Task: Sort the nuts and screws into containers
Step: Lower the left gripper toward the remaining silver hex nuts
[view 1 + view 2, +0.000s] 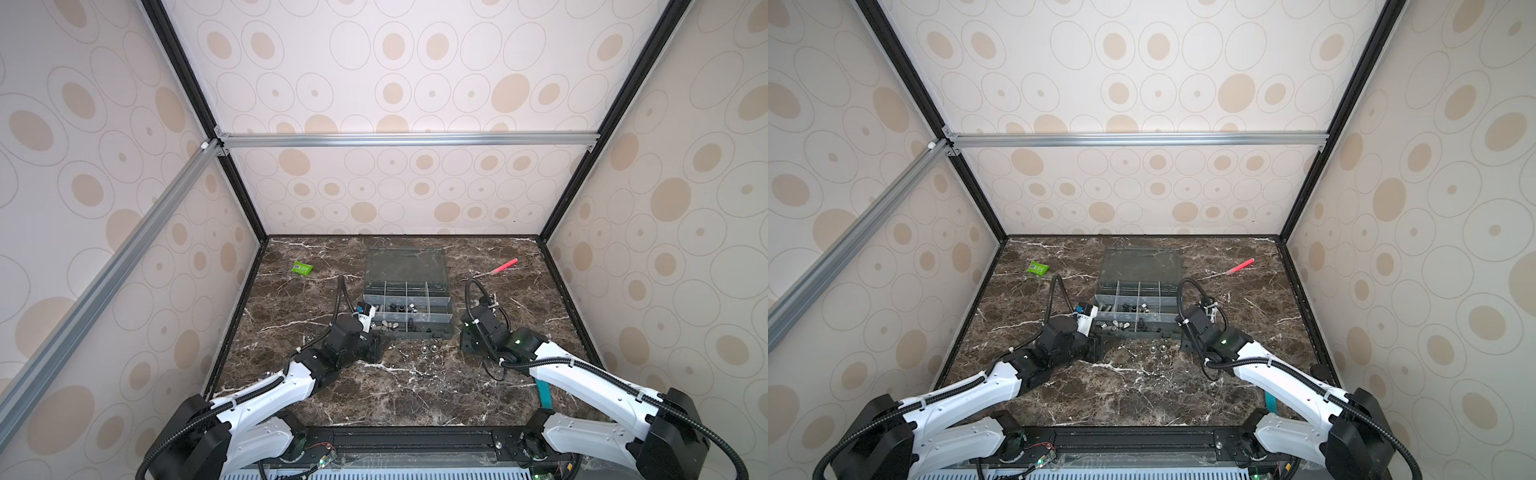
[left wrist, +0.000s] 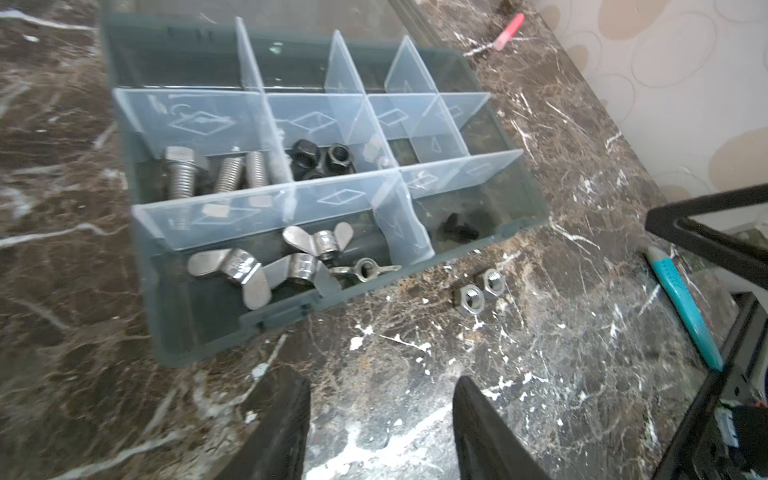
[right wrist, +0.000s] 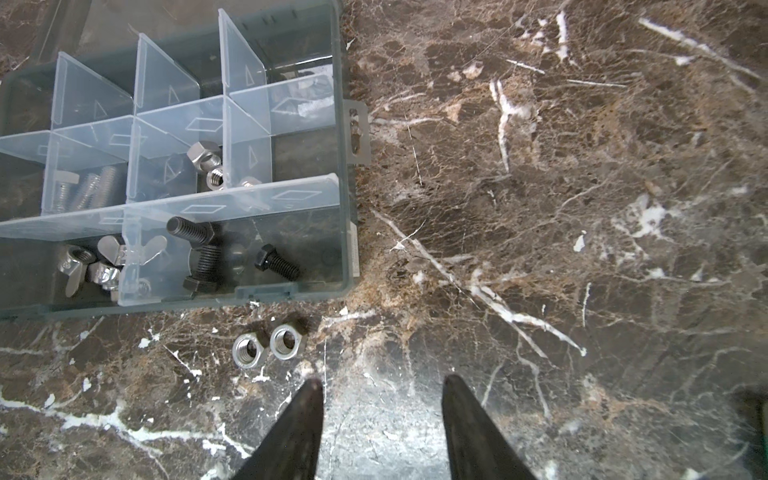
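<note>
The marble (image 2: 412,348) is clear from my open fingers to the nearer silver hex nut (image 2: 468,300), so I should keep lowering my left gripper toward that nut until the fingers are around it.
The grey organizer box (image 1: 432,332) (image 2: 199,328) stands mid-table with its clear lid (image 1: 405,266) laid open behind. Its containers hold silver screws (image 2: 216,172), black nuts (image 2: 318,156), silver wing nuts (image 2: 286,262), black screws (image 3: 220,253) and silver hex nuts (image 3: 208,164). Two silver hex nuts (image 1: 428,348) (image 1: 1158,348) (image 2: 478,291) (image 3: 268,347) lie side by side on the marble just in front of the box. My left gripper (image 2: 378,380) hovers open near the box's front left, empty. Right of the loose nuts, my right gripper (image 3: 383,380) is open and empty.
A red pen (image 1: 505,267) lies at the back right and a green packet (image 1: 302,268) at the back left. A teal pen-like tool lies under the right arm. Patterned walls close the table on three sides.
</note>
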Controlling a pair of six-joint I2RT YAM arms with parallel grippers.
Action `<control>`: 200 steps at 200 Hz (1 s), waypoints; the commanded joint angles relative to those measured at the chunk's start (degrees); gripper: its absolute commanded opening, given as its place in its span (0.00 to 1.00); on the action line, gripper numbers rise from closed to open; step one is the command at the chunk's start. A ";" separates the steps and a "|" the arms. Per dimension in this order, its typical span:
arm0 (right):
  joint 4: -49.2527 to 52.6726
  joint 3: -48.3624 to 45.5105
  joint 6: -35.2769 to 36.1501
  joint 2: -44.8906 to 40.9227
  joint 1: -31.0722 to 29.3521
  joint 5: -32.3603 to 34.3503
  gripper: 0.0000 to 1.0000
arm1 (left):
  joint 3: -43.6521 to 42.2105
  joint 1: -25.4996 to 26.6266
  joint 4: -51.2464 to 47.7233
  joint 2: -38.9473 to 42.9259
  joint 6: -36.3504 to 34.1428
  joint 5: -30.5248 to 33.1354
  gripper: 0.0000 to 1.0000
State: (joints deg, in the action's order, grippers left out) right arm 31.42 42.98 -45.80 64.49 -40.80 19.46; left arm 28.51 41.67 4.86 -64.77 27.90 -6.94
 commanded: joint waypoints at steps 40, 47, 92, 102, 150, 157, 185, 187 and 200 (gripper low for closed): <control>2.85 -0.22 -1.47 -1.02 0.00 2.74 0.50 | 8.15 7.03 -0.32 -8.13 -7.05 2.93 0.55; 3.06 -0.18 -1.48 -1.10 -0.04 2.89 0.50 | 8.94 7.51 -0.90 -9.22 -7.60 3.22 0.55; 3.30 -0.75 -2.26 -1.89 0.01 3.82 0.51 | 13.54 10.30 -2.69 -14.88 -10.36 3.16 0.55; 3.47 -0.79 -2.36 -1.93 -0.03 3.94 0.51 | 14.49 10.90 -3.19 -16.32 -10.50 3.25 0.55; 4.00 -0.99 -3.30 -2.06 0.02 4.11 0.51 | 20.53 12.73 -7.46 -23.48 -10.75 3.65 0.56; 4.09 -1.02 -3.33 -2.01 -0.05 4.17 0.51 | 21.44 12.87 -8.36 -24.45 -10.72 3.73 0.56; 4.05 -0.98 -3.45 -2.07 0.01 4.19 0.51 | 25.08 13.43 -11.24 -28.81 -9.93 4.02 0.55; 4.15 -0.97 -3.36 -2.08 0.01 4.22 0.51 | 25.29 13.44 -11.38 -29.07 -9.81 4.03 0.55; 4.44 -0.89 -3.37 -2.25 -0.03 4.35 0.51 | 26.40 13.77 -11.80 -30.49 -9.40 3.94 0.55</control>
State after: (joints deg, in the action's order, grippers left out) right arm 33.95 42.50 -47.86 63.20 -40.80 22.46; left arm 51.35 54.46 -3.05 -93.12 18.79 -3.66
